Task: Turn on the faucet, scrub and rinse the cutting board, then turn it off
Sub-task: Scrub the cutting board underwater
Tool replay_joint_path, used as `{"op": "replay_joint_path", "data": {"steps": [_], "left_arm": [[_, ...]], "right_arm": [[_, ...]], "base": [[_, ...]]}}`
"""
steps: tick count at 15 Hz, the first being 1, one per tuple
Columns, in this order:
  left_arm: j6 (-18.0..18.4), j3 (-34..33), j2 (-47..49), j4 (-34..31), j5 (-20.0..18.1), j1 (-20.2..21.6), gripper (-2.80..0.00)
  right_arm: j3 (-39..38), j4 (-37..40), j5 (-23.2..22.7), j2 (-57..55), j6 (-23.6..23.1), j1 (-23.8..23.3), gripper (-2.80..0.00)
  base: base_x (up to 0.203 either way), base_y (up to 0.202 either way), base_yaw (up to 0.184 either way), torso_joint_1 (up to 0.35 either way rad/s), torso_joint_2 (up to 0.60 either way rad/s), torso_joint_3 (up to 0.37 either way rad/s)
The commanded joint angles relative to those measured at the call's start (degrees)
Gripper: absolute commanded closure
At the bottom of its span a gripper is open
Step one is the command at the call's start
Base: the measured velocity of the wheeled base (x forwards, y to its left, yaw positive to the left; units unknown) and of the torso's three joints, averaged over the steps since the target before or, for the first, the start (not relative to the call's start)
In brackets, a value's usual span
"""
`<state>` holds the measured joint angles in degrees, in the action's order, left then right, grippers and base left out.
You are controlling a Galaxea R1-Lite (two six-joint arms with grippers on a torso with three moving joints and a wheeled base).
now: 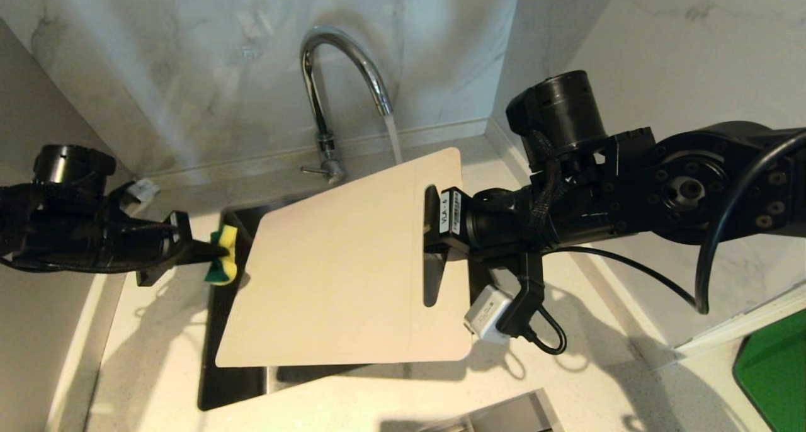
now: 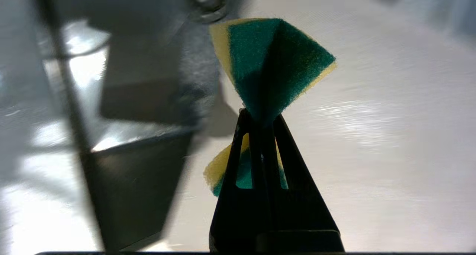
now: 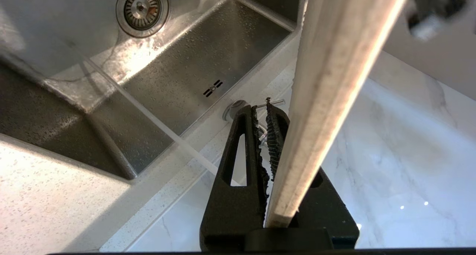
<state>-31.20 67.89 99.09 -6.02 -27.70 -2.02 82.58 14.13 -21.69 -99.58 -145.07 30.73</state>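
Note:
My left gripper is holding the sponge, which hangs past the cutting board's edge (image 1: 246, 273). I should wipe it back onto the cutting board's flat side (image 1: 306, 224), near the board's far edge, to scrub.
The chrome faucet (image 1: 327, 73) is running, and its stream (image 1: 393, 139) falls behind the far edge of the cream cutting board (image 1: 340, 262). My right gripper (image 1: 434, 230) is shut on the cutting board at its slot handle and holds it tilted over the sink. In the right wrist view the board's edge (image 3: 334, 99) runs through the right gripper (image 3: 264, 110). My left gripper (image 1: 211, 250) is shut on a yellow and green sponge (image 1: 223, 255) right at the board's left edge. The left wrist view shows the pinched sponge (image 2: 267, 61) fanning out past the left gripper (image 2: 260, 117).
The steel sink (image 3: 186, 61) with its drain (image 3: 142, 7) lies under the board, set in a speckled counter (image 1: 157, 369). Marble walls close in behind and on the right. A bright green flat object (image 1: 771, 369) lies at the near right.

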Motion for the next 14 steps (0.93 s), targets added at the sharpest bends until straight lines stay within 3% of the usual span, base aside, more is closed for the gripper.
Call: {"op": "replay_joint_path", "data": {"steps": [1,4,7,11,14], "left_arm": [[-3.3,6.2,-2.9,-2.0,-0.1,-3.9,0.00],[-6.9,16.8,-3.6,-9.1,0.3,-13.8,0.00],[-10.1,26.2,1.3,-11.4,2.9,-23.5,0.00],[-10.8,33.7,9.0,-11.7,5.3,-29.3,0.00],[-11.2,33.8,10.1,-12.0,5.8,-29.5,0.00]], "right_arm": [[-0.1,0.1,-0.1,-0.3,-0.8,0.0,0.00],[-0.1,0.1,-0.1,-0.3,-0.8,0.0,0.00],[-0.4,0.1,-0.1,0.5,-0.8,0.2,0.00],[-1.5,0.1,0.0,1.8,-0.8,0.3,0.00],[-1.7,0.2,0.0,2.6,-0.8,0.3,0.00]], "base": [[0.000,0.000,0.000,0.000,0.00,0.000],[0.000,0.000,0.000,0.000,0.00,0.000],[0.000,0.000,0.000,0.000,0.00,0.000],[0.000,0.000,0.000,0.000,0.00,0.000],[0.000,0.000,0.000,0.000,0.00,0.000]]}}
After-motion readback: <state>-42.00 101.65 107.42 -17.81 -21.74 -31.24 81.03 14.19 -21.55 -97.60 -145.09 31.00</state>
